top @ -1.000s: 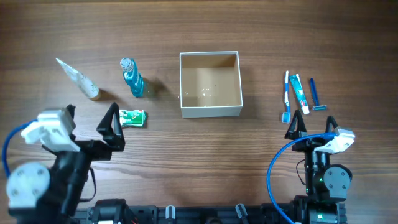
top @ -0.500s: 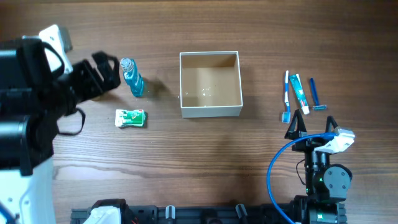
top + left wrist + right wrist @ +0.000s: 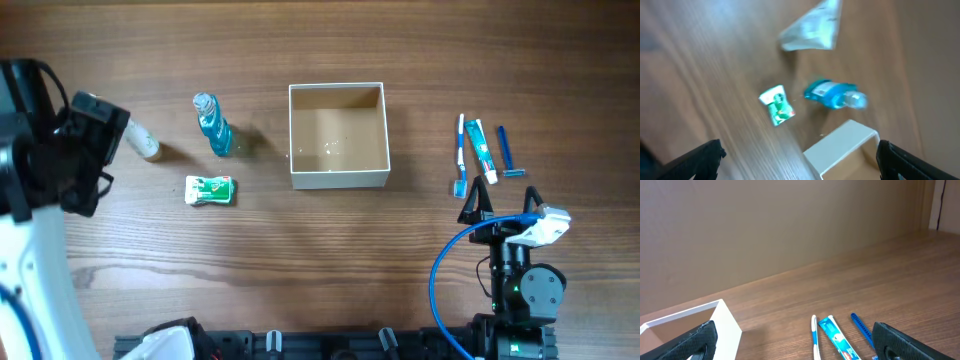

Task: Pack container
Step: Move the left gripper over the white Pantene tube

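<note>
I can see the white tube's flat end (image 3: pixel 832 24) standing outside my left gripper's open fingers, so I should swing farther outward and to the left and get the fingers around that end of the tube before I close them.
The container (image 3: pixel 338 172), a white-walled box with a tan inside, stands mid-table with nothing in it; its corner (image 3: pixel 840 146) shows in the left wrist view and its side (image 3: pixel 729 326) in the right wrist view. Left of it lie a blue bottle (image 3: pixel 212 125), a green packet (image 3: pixel 210 189) and a white tube (image 3: pixel 146 144). My left gripper (image 3: pixel 799 159) hangs high above them, open and holding nothing. A toothbrush (image 3: pixel 461 155), a toothpaste tube (image 3: pixel 481 148) and a blue razor (image 3: pixel 508 152) lie at the right. My right gripper (image 3: pixel 505 204) is open just in front of them.
The raised left arm (image 3: pixel 40 160) fills the overhead view's left edge and hides part of the white tube. The blue cable (image 3: pixel 445 270) loops by the right arm's base. Bare wood lies in front of the container.
The left arm has turned and swung back and to the left, its gripper sinking a little, now looming over the white tube. The right arm and all the objects have stayed put.
</note>
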`<state>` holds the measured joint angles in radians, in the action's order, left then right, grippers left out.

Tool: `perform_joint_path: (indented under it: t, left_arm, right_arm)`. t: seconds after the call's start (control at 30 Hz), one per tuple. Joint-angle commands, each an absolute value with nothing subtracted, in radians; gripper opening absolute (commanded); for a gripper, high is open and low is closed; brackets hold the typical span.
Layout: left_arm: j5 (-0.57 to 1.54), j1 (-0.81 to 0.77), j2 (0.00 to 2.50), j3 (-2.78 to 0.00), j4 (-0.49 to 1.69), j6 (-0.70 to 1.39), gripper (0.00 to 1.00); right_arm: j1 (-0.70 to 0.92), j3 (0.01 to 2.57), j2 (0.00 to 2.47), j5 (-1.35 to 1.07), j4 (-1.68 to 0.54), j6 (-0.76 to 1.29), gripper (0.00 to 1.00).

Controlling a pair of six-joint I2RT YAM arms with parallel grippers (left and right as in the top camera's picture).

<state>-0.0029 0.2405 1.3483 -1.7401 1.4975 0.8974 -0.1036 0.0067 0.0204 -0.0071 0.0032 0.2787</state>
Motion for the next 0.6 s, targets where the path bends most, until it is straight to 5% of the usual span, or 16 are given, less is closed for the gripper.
perform_joint_path:
  t: [0.0, 0.23, 0.57]
  left_arm:
    - [0.015, 0.274, 1.479, -1.751, 1.522, 0.982, 0.99]
    - [0.165, 0.328, 1.633, -1.806, 1.413, 0.854, 1.0]
    - [0.116, 0.48, 1.651, -1.943, 1.456, 0.76, 1.0]
  right_arm:
    - [-0.097, 0.005, 0.021, -0.001, 0.006, 0.272, 1.0]
    - [-0.097, 0.005, 0.021, -0.001, 0.007, 0.272, 1.0]
    - [-0.097, 0.005, 0.021, -0.001, 0.007, 0.273, 1.0]
